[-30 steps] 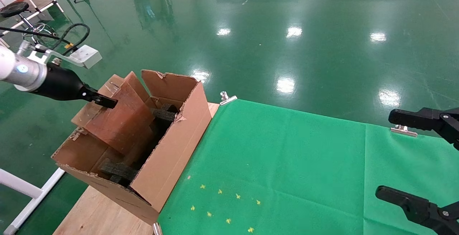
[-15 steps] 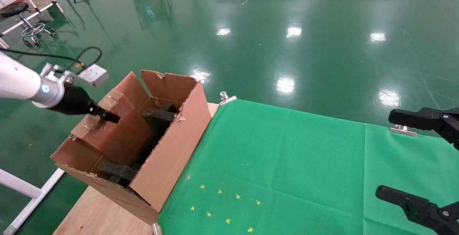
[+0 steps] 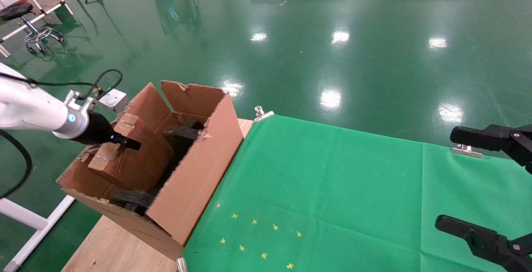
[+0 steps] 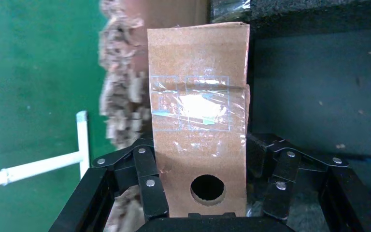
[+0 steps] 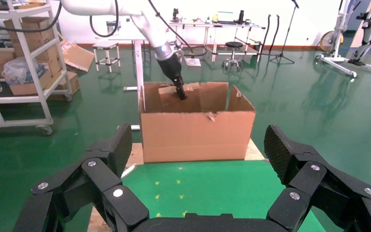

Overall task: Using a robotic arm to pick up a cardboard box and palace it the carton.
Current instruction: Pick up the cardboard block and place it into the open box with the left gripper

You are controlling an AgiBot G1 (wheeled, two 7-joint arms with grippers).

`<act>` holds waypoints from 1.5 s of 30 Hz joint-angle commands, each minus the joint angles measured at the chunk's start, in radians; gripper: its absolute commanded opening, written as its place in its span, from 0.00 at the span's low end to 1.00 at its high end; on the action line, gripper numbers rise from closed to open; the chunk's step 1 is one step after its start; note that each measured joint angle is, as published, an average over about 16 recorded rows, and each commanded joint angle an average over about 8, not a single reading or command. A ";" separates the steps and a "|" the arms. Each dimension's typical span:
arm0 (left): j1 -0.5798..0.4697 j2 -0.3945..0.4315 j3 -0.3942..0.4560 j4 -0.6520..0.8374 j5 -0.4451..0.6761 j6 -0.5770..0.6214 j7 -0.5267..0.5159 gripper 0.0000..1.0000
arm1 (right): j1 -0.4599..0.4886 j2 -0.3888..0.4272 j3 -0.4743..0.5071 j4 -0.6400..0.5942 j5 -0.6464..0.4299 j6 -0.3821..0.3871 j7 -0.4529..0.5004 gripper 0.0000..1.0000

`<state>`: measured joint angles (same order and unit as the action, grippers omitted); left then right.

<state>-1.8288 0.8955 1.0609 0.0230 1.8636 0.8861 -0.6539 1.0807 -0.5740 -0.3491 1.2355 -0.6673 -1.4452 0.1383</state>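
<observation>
I should move my left gripper down between the foam pieces next and let go there, because the cardboard box [image 3: 148,158] is lined up with the carton's torn side and is inside it.
The white robotic arm [image 3: 29,110] reaches in from the left. My left gripper [image 3: 126,142] is shut on the small brown cardboard box [image 3: 137,155] and holds it tilted inside the large carton [image 3: 195,180]. In the left wrist view the cardboard box [image 4: 198,135] shows glossy tape and a round hole, clamped between the black fingers [image 4: 149,188]. The carton holds black foam pieces [image 3: 181,133]. In the right wrist view the carton [image 5: 195,130] stands beyond my right gripper [image 5: 198,154]. My right gripper [image 3: 482,185] is open and empty at the right edge.
The carton stands on a wooden table edge [image 3: 112,247] beside a green cloth [image 3: 332,189] held by metal clips [image 3: 262,113]. Small yellow marks [image 3: 257,238] dot the cloth. A white frame [image 3: 25,222] stands left of the table, on shiny green floor.
My left gripper has moved down and forward with the cardboard box, sinking it deeper into the carton. The right gripper has not moved.
</observation>
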 commanded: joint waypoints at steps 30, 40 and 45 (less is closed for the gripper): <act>0.187 0.032 -0.052 -0.014 -0.072 -0.107 -0.066 1.00 | 0.000 0.000 0.000 0.000 0.000 0.000 0.000 1.00; 0.186 0.032 -0.051 -0.014 -0.072 -0.105 -0.065 1.00 | 0.000 0.000 0.000 0.000 0.000 0.000 0.000 1.00; 0.186 0.032 -0.049 -0.013 -0.069 -0.099 -0.064 1.00 | 0.000 0.000 0.000 0.000 0.000 0.000 0.000 1.00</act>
<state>-1.6424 0.9273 1.0118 0.0103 1.7944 0.7861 -0.7183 1.0805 -0.5739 -0.3491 1.2353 -0.6671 -1.4448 0.1382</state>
